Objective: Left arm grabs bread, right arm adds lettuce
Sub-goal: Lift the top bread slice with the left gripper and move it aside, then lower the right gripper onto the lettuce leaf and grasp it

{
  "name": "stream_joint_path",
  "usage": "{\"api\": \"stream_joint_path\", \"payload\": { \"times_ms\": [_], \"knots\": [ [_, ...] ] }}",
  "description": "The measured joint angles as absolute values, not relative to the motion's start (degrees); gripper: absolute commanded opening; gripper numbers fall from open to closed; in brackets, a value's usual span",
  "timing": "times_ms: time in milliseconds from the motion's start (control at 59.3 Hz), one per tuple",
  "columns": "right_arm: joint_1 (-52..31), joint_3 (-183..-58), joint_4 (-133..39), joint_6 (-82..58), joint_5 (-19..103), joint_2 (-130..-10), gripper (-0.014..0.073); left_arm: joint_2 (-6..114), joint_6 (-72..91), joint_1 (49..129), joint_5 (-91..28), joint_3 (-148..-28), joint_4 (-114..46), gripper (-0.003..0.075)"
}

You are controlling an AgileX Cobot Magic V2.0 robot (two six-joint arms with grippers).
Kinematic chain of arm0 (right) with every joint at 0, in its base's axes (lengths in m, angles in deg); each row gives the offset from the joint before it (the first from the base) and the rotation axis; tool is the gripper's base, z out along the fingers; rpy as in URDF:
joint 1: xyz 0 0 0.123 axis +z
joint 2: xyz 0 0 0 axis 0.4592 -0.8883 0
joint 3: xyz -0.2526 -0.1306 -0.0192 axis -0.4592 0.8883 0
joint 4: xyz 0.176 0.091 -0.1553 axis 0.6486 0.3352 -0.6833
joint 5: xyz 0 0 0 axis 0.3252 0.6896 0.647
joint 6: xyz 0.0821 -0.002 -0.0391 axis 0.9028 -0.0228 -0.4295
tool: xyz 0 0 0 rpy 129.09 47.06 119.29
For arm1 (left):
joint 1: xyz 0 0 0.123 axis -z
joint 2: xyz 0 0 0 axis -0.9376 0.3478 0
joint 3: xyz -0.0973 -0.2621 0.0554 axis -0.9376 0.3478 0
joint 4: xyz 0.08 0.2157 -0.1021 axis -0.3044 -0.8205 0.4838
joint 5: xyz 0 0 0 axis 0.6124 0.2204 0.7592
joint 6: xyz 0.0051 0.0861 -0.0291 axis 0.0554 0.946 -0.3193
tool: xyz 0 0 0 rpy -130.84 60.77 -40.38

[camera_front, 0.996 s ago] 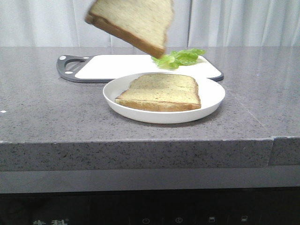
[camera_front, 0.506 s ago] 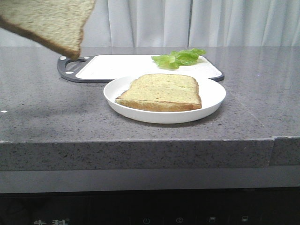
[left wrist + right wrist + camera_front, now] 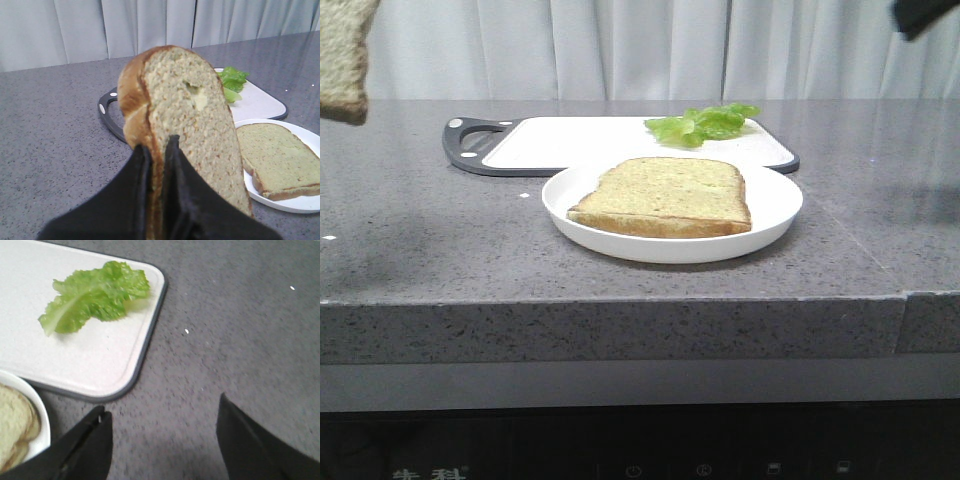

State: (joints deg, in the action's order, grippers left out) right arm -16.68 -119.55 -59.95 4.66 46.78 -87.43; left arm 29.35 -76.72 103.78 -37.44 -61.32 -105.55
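Observation:
The lettuce is on the cutting board, so the robot's left gripper should keep the bread out of the way while the right gripper puts the lettuce on the plate's slice.
My left gripper is shut on the bread, a brown slice held on edge high above the counter; only its corner shows at the front view's top left. A matching second slice lies on a white plate. The lettuce lies on the right end of a white cutting board; it also shows in the right wrist view. My right gripper is open and empty, above bare counter just off the board's corner. A bit of the right arm shows top right.
The grey speckled counter ends in a front edge near the camera. The board has a dark rim and a handle at its left end. White curtains hang behind. The plate's rim lies close to my right gripper.
The held bread has moved left and now sits almost out of the front view. A part of the right arm has come into view at the top right.

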Motion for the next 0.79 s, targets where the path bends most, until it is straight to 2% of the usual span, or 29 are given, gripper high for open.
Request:
{"api": "stream_joint_path", "payload": {
  "times_ms": [405, 793],
  "knots": [
    [-12.7, -150.1, -59.9, -1.1, 55.2, -117.4, 0.0473, 28.2, -77.0, 103.8, -39.6, -60.8, -109.9, -0.0021],
    [-12.2, -165.1, -59.9, -3.4, 60.4, -130.3, 0.0473, 28.2, -77.2, 103.8, -39.5, -60.8, -110.7, -0.0021]
  ]
}}
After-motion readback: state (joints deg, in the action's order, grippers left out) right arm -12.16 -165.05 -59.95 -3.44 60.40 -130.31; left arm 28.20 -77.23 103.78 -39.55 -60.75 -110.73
